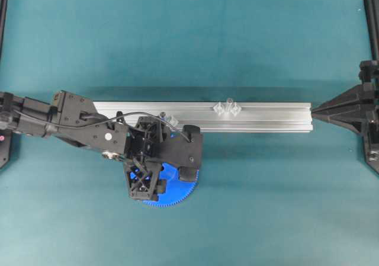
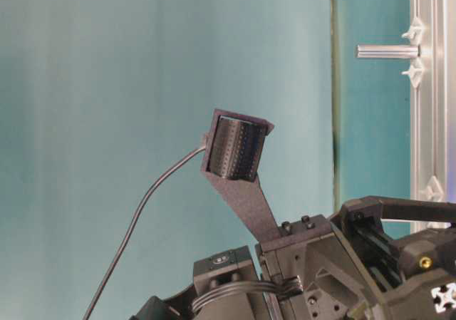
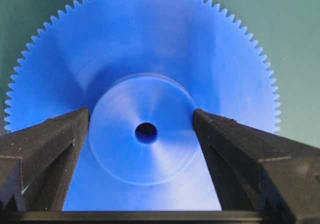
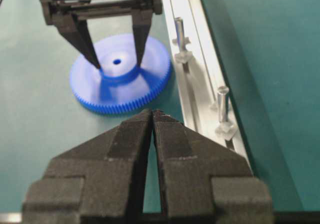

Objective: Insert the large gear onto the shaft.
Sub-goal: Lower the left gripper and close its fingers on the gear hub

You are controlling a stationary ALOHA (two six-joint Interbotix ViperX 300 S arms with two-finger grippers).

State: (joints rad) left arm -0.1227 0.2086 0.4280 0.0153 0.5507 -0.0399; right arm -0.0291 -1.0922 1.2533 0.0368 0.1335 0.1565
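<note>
The large gear [image 1: 172, 189] will tilt between the fingers when I work it onto the shaft, because they are only on opposite sides of the gear's raised middle [image 3: 144, 129].
The large gear [image 1: 174, 192] is a bright-blue toothed disc lying flat on the teal table in front of the rail. My left gripper [image 1: 167, 174] hangs over it, closed on the raised hub [image 3: 145, 109] with one finger on each side, and the gear [image 4: 120, 79] rests on the table. Two thin silver pins stand on the rail: one shaft [image 1: 227, 107] near the middle, the other [image 1: 163, 117] just behind my left gripper. At the rail's right end my right gripper [image 4: 152, 113] is shut and empty.
A long aluminium rail [image 1: 266, 121] runs left to right across the table's middle and carries both pins [image 4: 178, 32] [image 4: 222, 102]. Black frame posts stand at the left and right table edges. In the table-level view one pin [image 2: 388, 50] shows beside the rail [image 2: 427, 120].
</note>
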